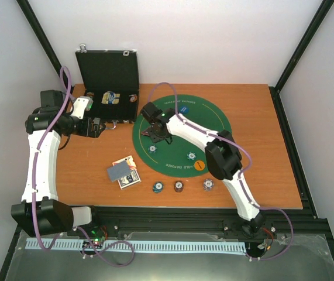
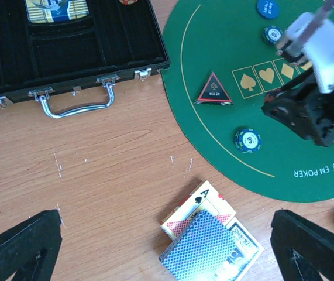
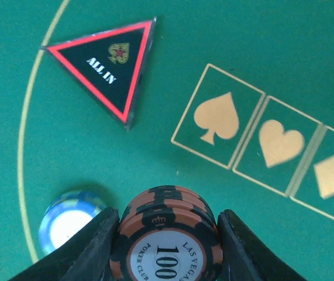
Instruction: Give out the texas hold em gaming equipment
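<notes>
Clear green mat (image 3: 146,168) shows between the triangular token and the blue-and-white chip. My right gripper should keep moving the chip stack (image 3: 167,254) down until it sits there.
My right gripper (image 3: 168,218) is shut on a short stack of orange-and-black poker chips (image 3: 169,237), held just above the green mat (image 3: 213,35). The dark red-edged triangular token (image 3: 108,67) lies ahead of it, and a blue-and-white chip (image 3: 67,225) sits to its left. From above, the right gripper (image 1: 155,134) is over the mat's left part. My left gripper (image 2: 167,252) hangs open over the wood, behind and to the left of the pile of playing cards (image 2: 210,243) with an ace of spades showing. The left gripper (image 1: 96,127) sits near the case.
The black hinged case (image 1: 108,88) stands open at the back left, its handle (image 2: 76,102) facing me. Three chip stacks (image 1: 178,186) line the table's front edge. A blue disc (image 1: 184,109), an orange disc (image 1: 199,165) and blue chips (image 1: 191,156) lie on the mat.
</notes>
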`<state>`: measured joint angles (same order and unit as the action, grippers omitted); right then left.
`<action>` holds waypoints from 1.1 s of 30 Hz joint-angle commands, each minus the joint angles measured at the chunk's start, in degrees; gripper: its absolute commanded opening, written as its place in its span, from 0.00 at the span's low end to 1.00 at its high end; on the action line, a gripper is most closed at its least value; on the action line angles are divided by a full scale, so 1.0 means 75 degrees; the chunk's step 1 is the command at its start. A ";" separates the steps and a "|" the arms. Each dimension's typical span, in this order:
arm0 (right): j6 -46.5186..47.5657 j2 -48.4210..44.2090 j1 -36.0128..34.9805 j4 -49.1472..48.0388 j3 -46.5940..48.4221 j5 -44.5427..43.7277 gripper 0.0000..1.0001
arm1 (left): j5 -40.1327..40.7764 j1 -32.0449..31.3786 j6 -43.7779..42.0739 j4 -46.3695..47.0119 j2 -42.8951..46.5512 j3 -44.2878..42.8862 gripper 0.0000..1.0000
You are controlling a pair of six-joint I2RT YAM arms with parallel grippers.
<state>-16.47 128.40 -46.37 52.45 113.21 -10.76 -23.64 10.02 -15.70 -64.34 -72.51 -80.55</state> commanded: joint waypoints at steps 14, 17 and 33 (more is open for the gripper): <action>0.0183 0.1531 0.0300 0.0283 0.1149 0.0492 0.15 | -0.0100 0.0047 0.0091 0.0059 0.0023 -0.0281 1.00; 0.0157 0.1623 0.0300 0.0308 0.1279 0.0646 0.15 | -0.0081 0.0056 0.0070 0.0070 0.0035 -0.0247 1.00; 0.0214 0.1831 0.0276 0.0426 0.1523 0.0792 0.34 | -0.0109 0.0052 0.0097 0.0133 0.0082 -0.0193 1.00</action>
<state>-15.46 140.57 -44.60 54.65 121.75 -5.30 -23.79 10.02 -15.31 -64.27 -72.84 -80.62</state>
